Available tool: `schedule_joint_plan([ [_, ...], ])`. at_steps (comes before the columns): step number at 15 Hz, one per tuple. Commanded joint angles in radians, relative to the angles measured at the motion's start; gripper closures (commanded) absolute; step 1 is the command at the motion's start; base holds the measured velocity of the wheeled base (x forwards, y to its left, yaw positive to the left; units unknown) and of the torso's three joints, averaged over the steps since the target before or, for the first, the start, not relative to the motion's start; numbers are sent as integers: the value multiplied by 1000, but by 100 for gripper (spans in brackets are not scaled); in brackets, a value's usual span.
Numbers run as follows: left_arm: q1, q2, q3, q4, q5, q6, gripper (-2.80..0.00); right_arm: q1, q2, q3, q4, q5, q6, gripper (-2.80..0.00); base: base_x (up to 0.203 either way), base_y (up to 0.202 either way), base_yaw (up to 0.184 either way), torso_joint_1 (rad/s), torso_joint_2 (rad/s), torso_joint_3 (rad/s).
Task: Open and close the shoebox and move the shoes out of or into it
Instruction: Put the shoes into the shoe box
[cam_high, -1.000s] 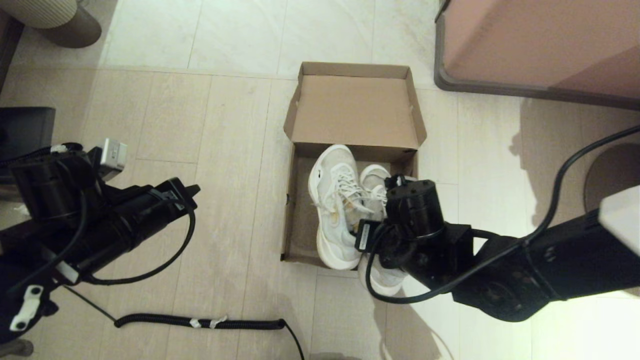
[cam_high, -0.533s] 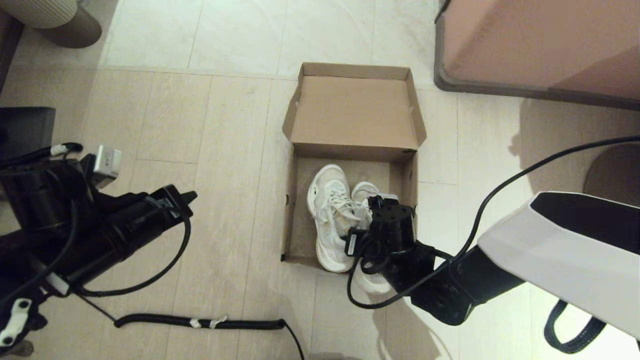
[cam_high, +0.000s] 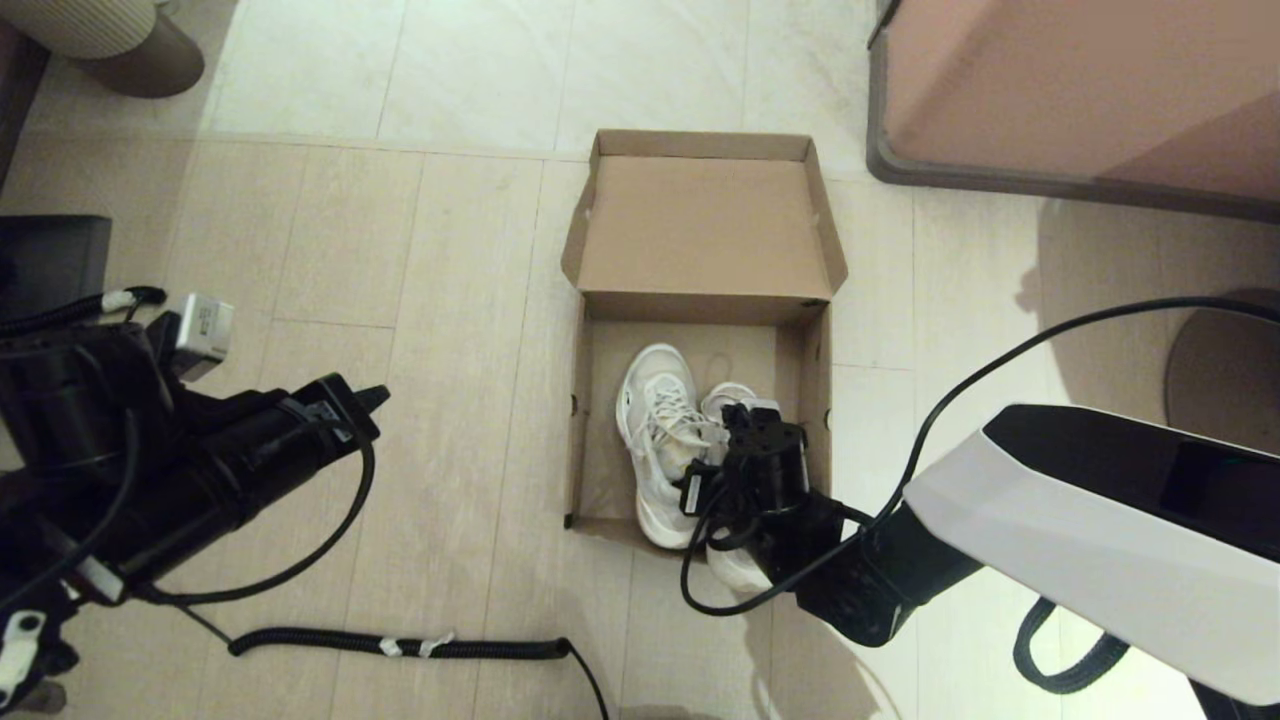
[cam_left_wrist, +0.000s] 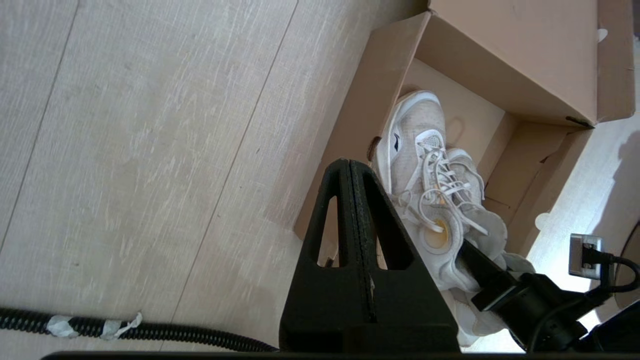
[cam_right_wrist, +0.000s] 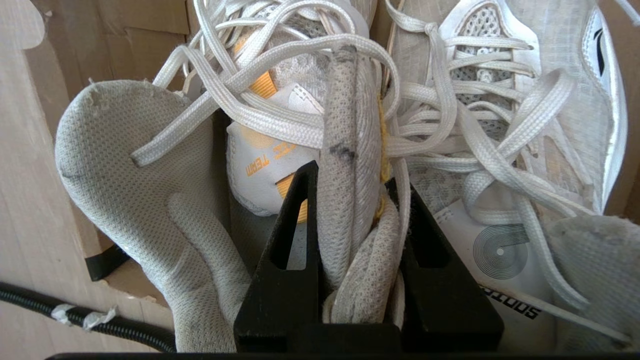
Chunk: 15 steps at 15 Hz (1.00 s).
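Next, my right gripper pushes a white sneaker toward the lid before opening, because the heel (cam_high: 735, 569) sticks out over the shoebox's near side.
The brown shoebox (cam_high: 598, 440) stands open on the floor at centre, its flap lid (cam_high: 700, 225) lying back on the far side. Both white sneakers (cam_high: 655, 420) lie side by side inside it, toes toward the lid, heels over the near wall. My right gripper (cam_high: 738, 440) reaches in from the near side. In the right wrist view the right gripper (cam_right_wrist: 352, 175) is shut on the two inner collars (cam_right_wrist: 345, 150) pinched together, with laces draped over them. My left gripper (cam_high: 370, 395) hangs shut and empty at the left, apart from the box (cam_left_wrist: 360, 100).
A large pink-brown furniture block (cam_high: 1080, 90) stands at the back right. A coiled black cable (cam_high: 400, 645) lies on the floor near the front. A round ribbed base (cam_high: 110, 40) sits at the back left and a dark round stand base (cam_high: 1220, 350) at the right.
My right arm has gone down with both sneakers, from above the box into it. The left arm has shifted slightly leftward.
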Motion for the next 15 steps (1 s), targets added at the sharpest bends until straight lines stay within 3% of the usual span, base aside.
schedule_joint_plan([
  [1, 0, -3, -1, -5, 0, -3, 0, -4, -27, -12, 18, -3, -1, 0, 0, 0, 0, 0, 0, 0],
  [10, 0, -46, 0, 8, 1, -1, 0, -4, -303, -28, 324, 0, 4, 0, 0, 0, 0, 0, 0, 0],
  [15, 2, -54, 8, 8, 1, -3, 0, -26, -239, -92, 326, -1, -2, 0, 0, 0, 0, 0, 0, 0],
])
